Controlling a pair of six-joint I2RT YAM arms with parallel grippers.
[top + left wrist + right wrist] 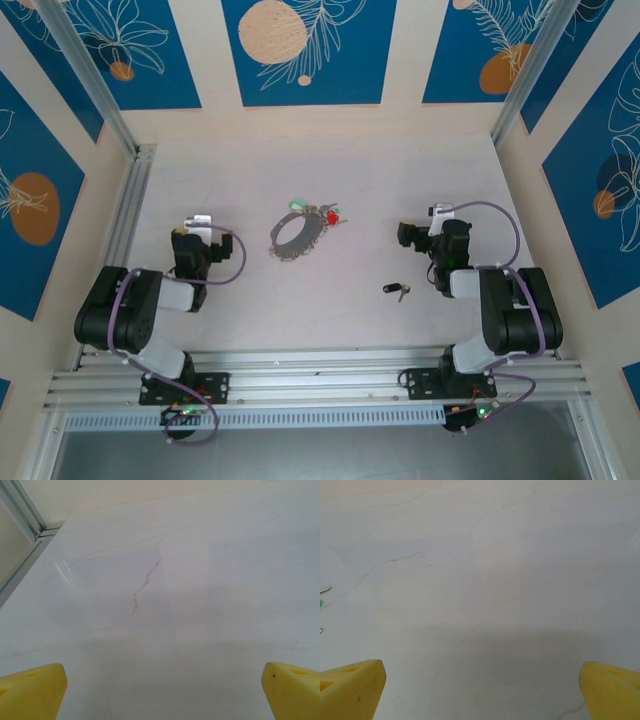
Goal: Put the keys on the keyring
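Note:
The keyring [312, 236] is at a slant, with the tagged keys at its far end. Next, my left gripper pulls the keyring closer by its thin rim [275, 230] and turns it straighter first.
The keyring [294, 236], a thin grey hoop fringed with small metal bits, lies flat in the middle of the table. A red-headed key [333, 215] and a green plastic tag with silver keys [296, 207] lie at its far rim. A black-headed key with a silver blade [396, 290] lies apart, nearer the right arm. My left gripper [200, 221] rests left of the hoop, and its yellow fingertips [30, 690] stand wide apart over bare table. My right gripper [441, 212] sits right of the hoop, open too, fingertips [350, 687] apart with nothing between. A sliver of green and metal [322, 600] shows at the left edge of the right wrist view.
Aluminium rails [128, 205] run along the left side and the near edge [320, 375] of the table. Cream walls with blue panels close in the back and both sides. The keyring and the loose key lie on the tabletop [350, 330] between the two arms.

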